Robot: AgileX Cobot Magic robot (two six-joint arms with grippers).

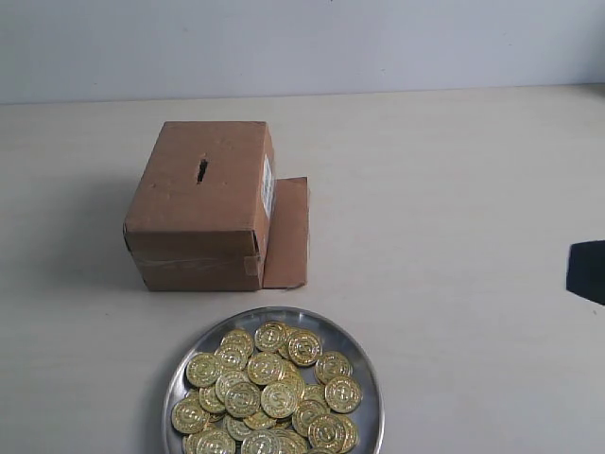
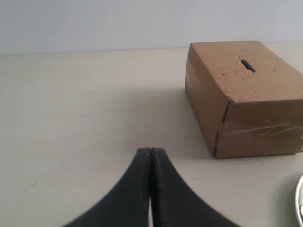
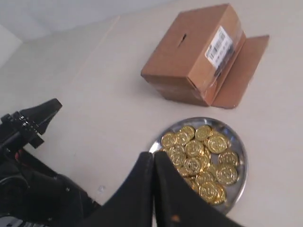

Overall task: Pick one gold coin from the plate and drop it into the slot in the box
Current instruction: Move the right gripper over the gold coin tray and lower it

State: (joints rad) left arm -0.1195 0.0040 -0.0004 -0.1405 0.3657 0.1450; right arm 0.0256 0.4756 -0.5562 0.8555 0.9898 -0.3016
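Observation:
My right gripper goes on down toward the silver plate, since its way to the gold coins is clear, until its fingers straddle one coin.
The brown cardboard box stands on the table, with its dark slot in the top face and a loose flap lying flat beside it. In front of it the silver plate holds a heap of gold coins. My left gripper is shut and empty, low over bare table, apart from the box and its slot. Also shut and empty, my right gripper hangs off to the right of the plate, not yet over the coins.
A white label sits on the box side above the flap. A dark piece of the right arm shows at the right edge. Black arm hardware stands to one side of the plate. A pale wall runs behind the table.

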